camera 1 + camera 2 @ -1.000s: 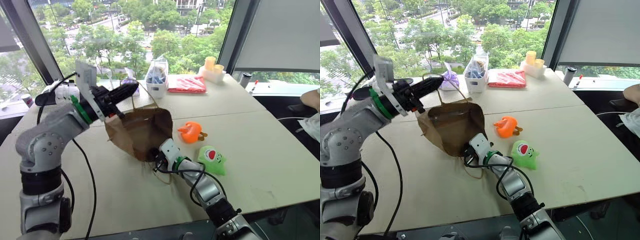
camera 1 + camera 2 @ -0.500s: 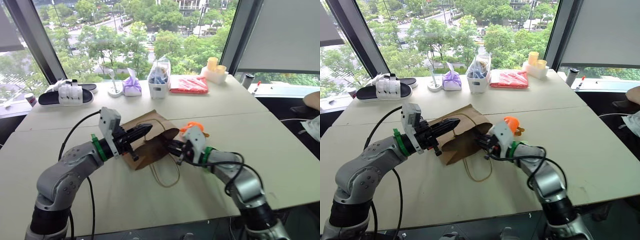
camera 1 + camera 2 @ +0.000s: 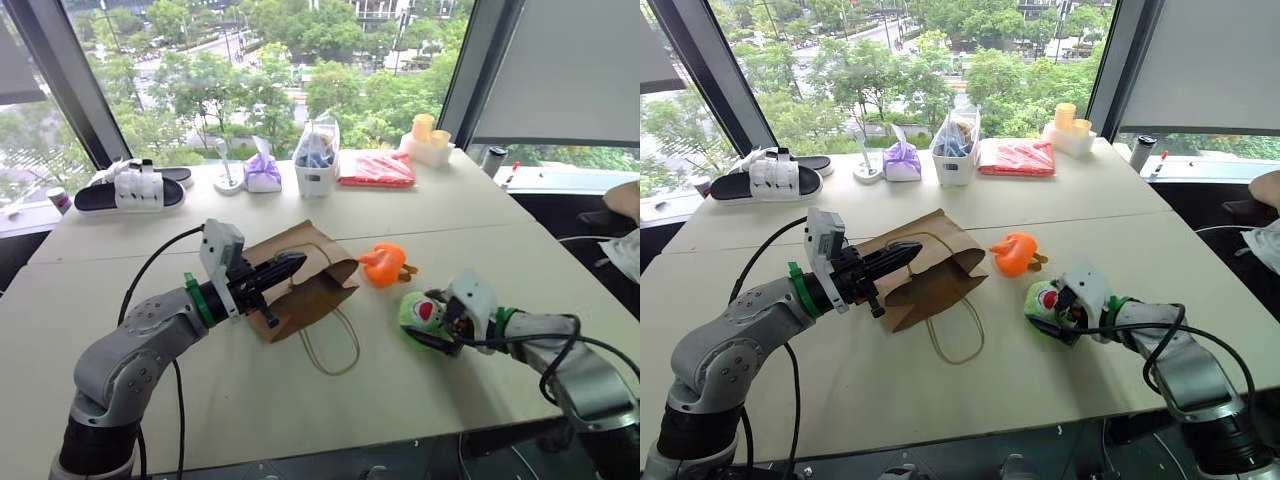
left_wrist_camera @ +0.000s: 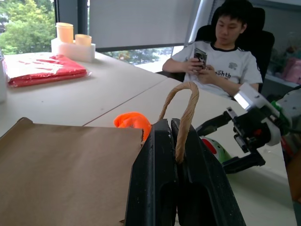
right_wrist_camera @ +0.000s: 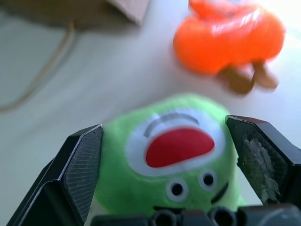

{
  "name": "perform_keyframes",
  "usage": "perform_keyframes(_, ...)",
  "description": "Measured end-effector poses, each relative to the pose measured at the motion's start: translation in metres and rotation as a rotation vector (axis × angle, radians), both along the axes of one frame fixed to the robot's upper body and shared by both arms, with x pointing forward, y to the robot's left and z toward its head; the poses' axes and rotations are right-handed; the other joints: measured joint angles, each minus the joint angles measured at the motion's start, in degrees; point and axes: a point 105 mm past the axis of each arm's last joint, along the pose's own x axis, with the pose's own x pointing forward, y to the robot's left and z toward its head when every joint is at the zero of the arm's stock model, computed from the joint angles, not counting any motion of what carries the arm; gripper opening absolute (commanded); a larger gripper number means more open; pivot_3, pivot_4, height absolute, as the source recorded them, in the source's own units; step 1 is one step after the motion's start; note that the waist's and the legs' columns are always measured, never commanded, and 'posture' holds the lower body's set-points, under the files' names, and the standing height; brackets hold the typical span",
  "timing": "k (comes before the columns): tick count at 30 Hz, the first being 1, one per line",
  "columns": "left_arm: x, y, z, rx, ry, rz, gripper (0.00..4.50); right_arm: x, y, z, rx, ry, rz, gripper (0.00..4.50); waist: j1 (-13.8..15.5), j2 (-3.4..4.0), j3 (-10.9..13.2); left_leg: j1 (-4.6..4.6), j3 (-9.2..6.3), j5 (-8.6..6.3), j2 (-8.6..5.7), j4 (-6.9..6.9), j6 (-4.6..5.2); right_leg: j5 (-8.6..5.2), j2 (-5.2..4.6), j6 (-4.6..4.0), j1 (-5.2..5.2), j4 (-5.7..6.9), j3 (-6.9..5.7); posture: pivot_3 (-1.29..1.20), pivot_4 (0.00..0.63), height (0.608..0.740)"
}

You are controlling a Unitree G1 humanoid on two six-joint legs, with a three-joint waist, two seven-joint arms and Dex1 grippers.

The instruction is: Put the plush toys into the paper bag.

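My gripper will put the orange plush toy (image 3: 383, 265) into the paper bag, and the toy will rest just inside, because the bag lies on its side with its opening gaping (image 3: 322, 290).
The brown paper bag (image 3: 312, 282) lies on its side at mid-table. My left gripper (image 3: 287, 266) is shut on its twine handle (image 4: 184, 113) at the bag's top edge; the other handle loop (image 3: 331, 345) lies slack on the table. The orange plush toy (image 3: 383, 263) rests just right of the bag. Nearer the front lies the lime green plush toy (image 5: 176, 146), its red-and-white patch facing up. My right gripper (image 5: 164, 127) is open, one finger on each side of the green toy, low over the table (image 3: 250, 400).
Along the window edge stand a black-and-white slipper (image 3: 130, 186), a purple pouch (image 3: 263, 172), a white tub with a plastic bag (image 3: 316, 160), a flat red packet (image 3: 375, 168) and yellow cups (image 3: 428, 138). A person (image 4: 225, 52) sits past the table's right side.
My right gripper left the bag's mouth, swung right to the green toy and opened. My left gripper lowered the bag from a raised hold to the table, then stayed still.
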Motion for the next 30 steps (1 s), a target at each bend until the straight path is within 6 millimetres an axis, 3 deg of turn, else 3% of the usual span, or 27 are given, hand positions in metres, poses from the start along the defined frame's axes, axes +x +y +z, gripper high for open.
perform_keyframes(3,0.001,0.000,0.001,0.006,-0.008,0.005,0.00,0.003,-0.003,-0.002,-0.004,-0.010,-0.011,4.48,0.13,0.00,0.00,-0.01,-0.01,0.00,0.00,0.03,0.00,0.00,0.00,0.00,0.00,0.00,0.00,0.00,0.150,0.740)
perform_keyframes(6,0.002,0.001,0.002,0.017,-0.017,0.013,0.00,0.005,-0.002,-0.004,-0.007,-0.013,-0.009,3.65,0.18,-0.01,-0.01,-0.01,-0.01,0.00,0.00,0.05,0.00,0.00,0.00,0.00,0.03,-0.01,0.00,0.00,0.150,0.740)
perform_keyframes(13,0.003,0.003,0.004,0.017,-0.034,0.023,0.00,0.012,-0.005,-0.003,-0.014,-0.040,-0.020,0.17,0.17,-0.01,-0.01,0.00,-0.02,0.00,0.00,0.06,0.00,0.00,0.00,0.00,0.05,-0.01,0.00,0.00,0.150,0.740)
perform_keyframes(19,0.004,0.002,0.010,0.011,-0.050,0.023,0.00,0.010,0.009,0.003,0.116,-0.004,0.008,0.03,-0.06,-0.01,0.00,0.01,-0.03,0.00,0.01,0.04,0.00,0.00,0.01,0.00,0.04,-0.01,0.00,0.00,0.150,0.740)
perform_keyframes(25,0.006,0.002,0.025,-0.018,-0.082,0.024,0.00,-0.005,0.080,0.062,0.341,-0.082,0.266,0.03,0.04,0.00,0.00,0.00,-0.09,0.00,0.04,0.02,0.00,0.00,0.05,0.01,0.01,0.00,-0.03,0.00,0.150,0.740)
perform_keyframes(27,0.007,0.003,0.025,-0.023,-0.073,0.027,0.00,-0.010,0.106,0.067,0.395,-0.071,0.333,0.03,0.04,-0.01,-0.01,-0.02,-0.10,0.00,0.03,0.02,-0.01,0.00,0.04,0.01,0.01,-0.02,-0.04,0.00,0.150,0.740)
perform_keyframes(30,0.007,0.002,0.024,-0.025,-0.065,0.016,0.00,-0.013,0.135,0.055,0.414,-0.033,0.375,0.03,0.17,-0.01,-0.01,-0.03,-0.10,0.00,0.01,0.03,-0.01,0.00,0.03,0.01,0.00,-0.03,-0.04,0.00,0.150,0.740)
